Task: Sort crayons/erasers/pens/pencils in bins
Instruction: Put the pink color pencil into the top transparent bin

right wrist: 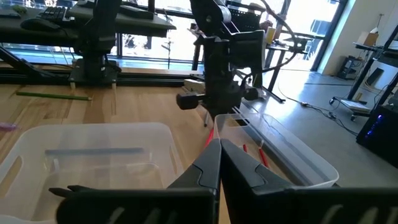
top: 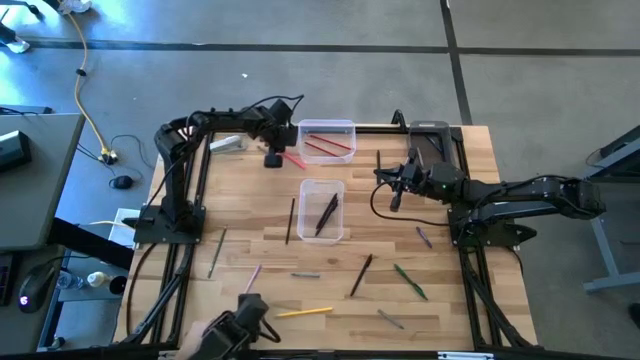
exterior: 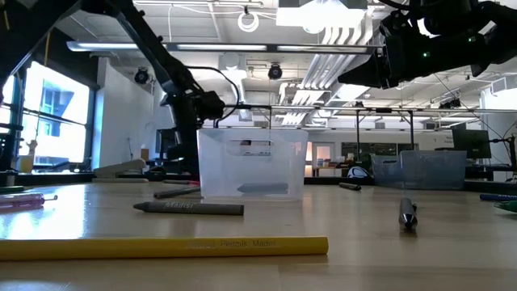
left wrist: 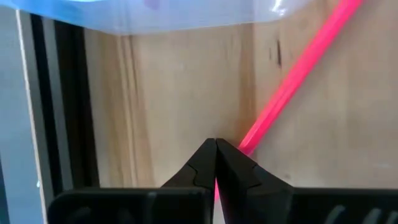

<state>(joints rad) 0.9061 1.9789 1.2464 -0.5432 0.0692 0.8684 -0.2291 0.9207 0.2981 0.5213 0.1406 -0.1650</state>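
My left gripper is holding the pink pencil at a slant across its fingers beside the red pencils' bin. So I should put the pencil down on open wood and pinch its pointed end.
My left gripper is at the far left, beside the near left corner of a clear bin that holds red pencils. It is shut and empty, above a pink pencil. A second clear bin at the table's middle holds dark pens. A smoky dark bin stands at the far right. My right gripper is shut and empty, raised to the right of the middle bin; its shut fingers also show in the right wrist view. My left gripper has the pink pencil beneath its two fingertips, which touch each other. The fingers come from above, pointing down. The pencil slants away from the fingers toward the far clear bin; whether its other end rests on the table I cannot tell.
Loose on the near half lie a yellow pencil, green pencils, a dark pen, grey crayons and a purple piece. A dark pencil lies left of the middle bin. A black frame rings the table.
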